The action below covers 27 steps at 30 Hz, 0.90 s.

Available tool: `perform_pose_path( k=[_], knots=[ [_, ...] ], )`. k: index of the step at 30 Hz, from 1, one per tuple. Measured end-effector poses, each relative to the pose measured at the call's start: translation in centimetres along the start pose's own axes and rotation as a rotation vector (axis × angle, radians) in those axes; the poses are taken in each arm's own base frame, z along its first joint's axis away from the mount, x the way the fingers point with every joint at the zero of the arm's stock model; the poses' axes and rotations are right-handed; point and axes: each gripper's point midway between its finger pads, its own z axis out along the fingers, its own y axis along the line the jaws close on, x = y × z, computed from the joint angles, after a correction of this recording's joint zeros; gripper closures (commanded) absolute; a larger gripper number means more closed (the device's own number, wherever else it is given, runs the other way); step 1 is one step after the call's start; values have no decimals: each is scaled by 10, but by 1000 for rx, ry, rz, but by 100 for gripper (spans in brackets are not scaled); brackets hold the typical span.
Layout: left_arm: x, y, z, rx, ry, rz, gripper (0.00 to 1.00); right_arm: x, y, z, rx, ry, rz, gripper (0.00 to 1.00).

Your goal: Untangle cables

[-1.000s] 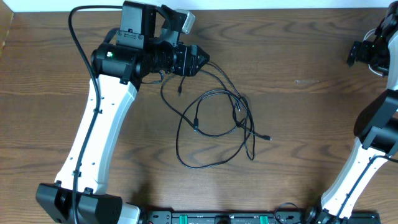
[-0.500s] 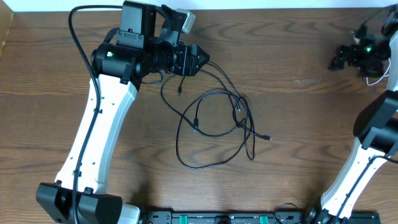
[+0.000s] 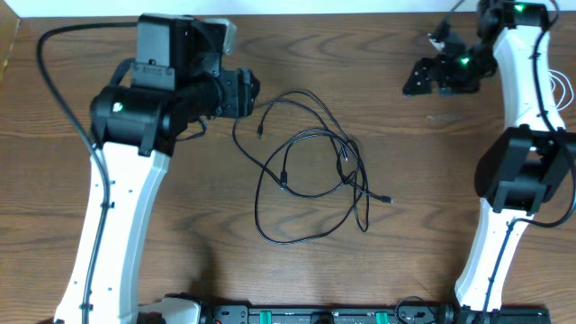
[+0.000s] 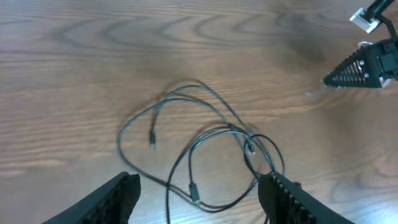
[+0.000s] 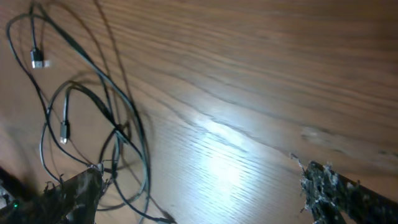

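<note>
My left gripper is away from the tangle's far side, where the black cables cross in a heap [image 3: 348, 178], so it should reach over, grab a strand of cable there [image 3: 360, 166] and lift it.
The black cables [image 3: 310, 171] lie on the wooden table in a loose tangle of overlapping loops, with small plug ends showing. My left gripper [image 3: 247, 94] is open and empty, just left of the tangle's upper loop. In the left wrist view its fingers [image 4: 202, 205] frame the cables [image 4: 199, 143] below. My right gripper [image 3: 418, 79] is open and empty, above the table to the upper right of the tangle. In the right wrist view its fingers [image 5: 199, 199] are spread wide, with the cables [image 5: 93, 106] at the left. A thin white cord [image 3: 564, 90] shows at the right edge.
The left arm's white link [image 3: 117, 207] crosses the left side of the table. The right arm [image 3: 517, 180] stands along the right edge. The table's back edge [image 3: 360, 13] runs just behind both grippers. The right gripper also shows in the left wrist view [image 4: 360, 65].
My left gripper has drawn back to the left, off the tangle's upper loop. My right gripper has swung in from the far right edge towards the table's middle.
</note>
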Motion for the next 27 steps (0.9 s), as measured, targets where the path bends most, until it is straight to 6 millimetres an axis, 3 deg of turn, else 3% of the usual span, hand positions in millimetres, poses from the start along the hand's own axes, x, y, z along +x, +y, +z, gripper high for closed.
perform_pose_path(
  k=[2, 6, 9, 11, 14, 20, 23, 27],
  knots=[
    [7, 6, -3, -38, 19, -35, 34, -1, 20, 11, 1, 27, -20, 1],
    [8, 11, -1, -62, 26, -81, 34, 3, 39, 26, 81, 80, -16, 1],
    [10, 11, -1, -67, 34, -115, 34, 3, 48, 21, 120, 72, -8, 1],
    [14, 10, 1, -68, 49, -133, 35, 0, 54, 2, 145, 29, 1, 1],
    [20, 5, 7, -64, 81, -136, 35, -3, 59, -46, 195, -85, 28, 1],
    [36, -22, 38, -29, 177, -130, 35, 14, 49, -162, 332, -347, 158, 1],
    [48, -34, 60, -21, 244, -134, 35, 26, 26, -179, 358, -363, 250, 1],
    [65, -52, 91, -12, 321, -119, 35, 30, 9, -174, 358, -334, 305, 1]
  ],
)
